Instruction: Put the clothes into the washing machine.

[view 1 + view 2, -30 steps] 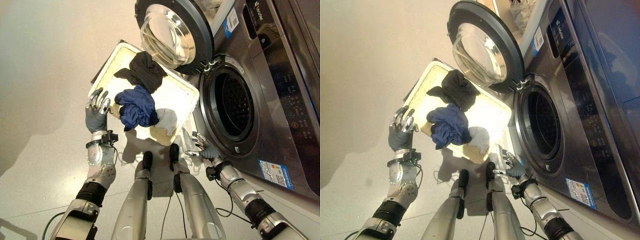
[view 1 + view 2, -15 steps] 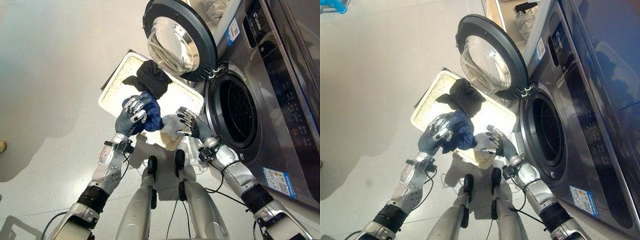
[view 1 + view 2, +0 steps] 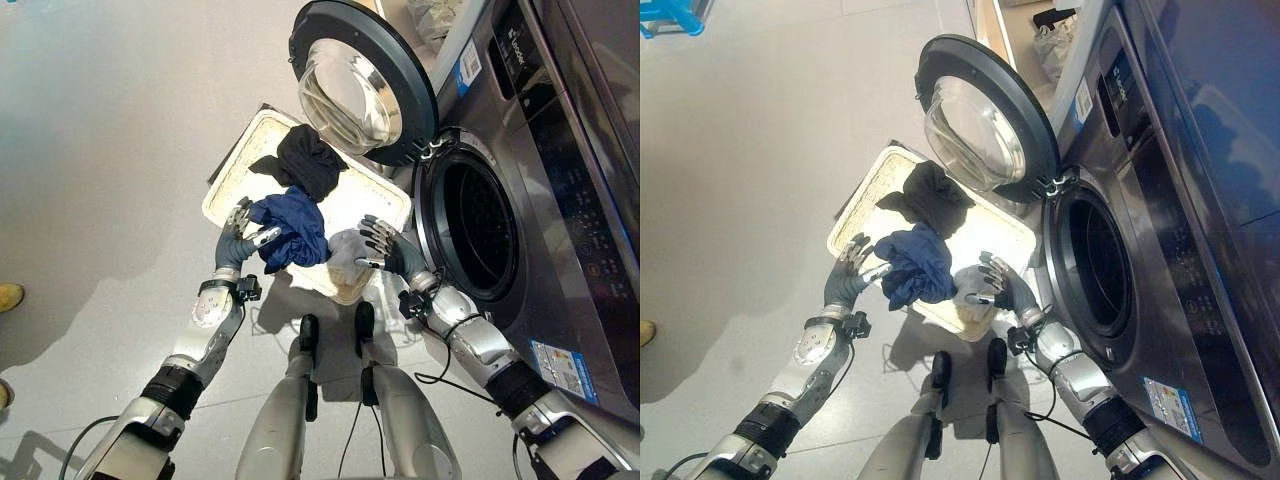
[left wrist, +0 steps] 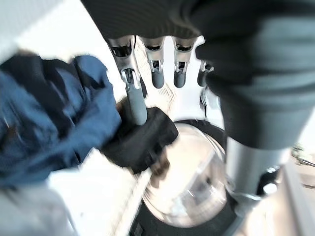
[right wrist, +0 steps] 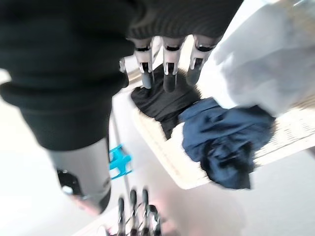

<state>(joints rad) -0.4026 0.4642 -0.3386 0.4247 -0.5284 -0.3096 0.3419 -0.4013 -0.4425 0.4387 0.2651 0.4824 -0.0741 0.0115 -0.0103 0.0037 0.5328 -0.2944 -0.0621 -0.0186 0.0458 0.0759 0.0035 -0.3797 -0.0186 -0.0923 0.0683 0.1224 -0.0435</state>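
The blue garment (image 3: 290, 232) meets the black garment only along its far edge (image 3: 297, 196), so the blue garment should come free alone when I lift it.
A cream basket (image 3: 232, 170) lies on the floor in front of the washing machine (image 3: 560, 150). It holds a black garment (image 3: 310, 160) at the far end, a crumpled blue garment (image 3: 292, 228) in the middle and a pale garment (image 3: 348, 255) at the near corner. My left hand (image 3: 236, 245) is open at the blue garment's left edge, fingers straight. My right hand (image 3: 392, 250) is open with spread fingers, right beside the pale garment. The left wrist view shows the black garment just past my straight fingers (image 4: 133, 93) and the blue garment to the left. The drum opening (image 3: 478, 225) is dark.
The round door (image 3: 360, 85) stands swung open over the basket's far end, its glass bowl facing down. A person's yellow shoe (image 3: 8, 295) is at the left edge. A blue item (image 3: 670, 12) lies far off on the floor.
Over the second both hands came in from the basket's sides. Since half a second ago my left hand has slid off the blue garment to its left edge; the right stays by the pale garment.
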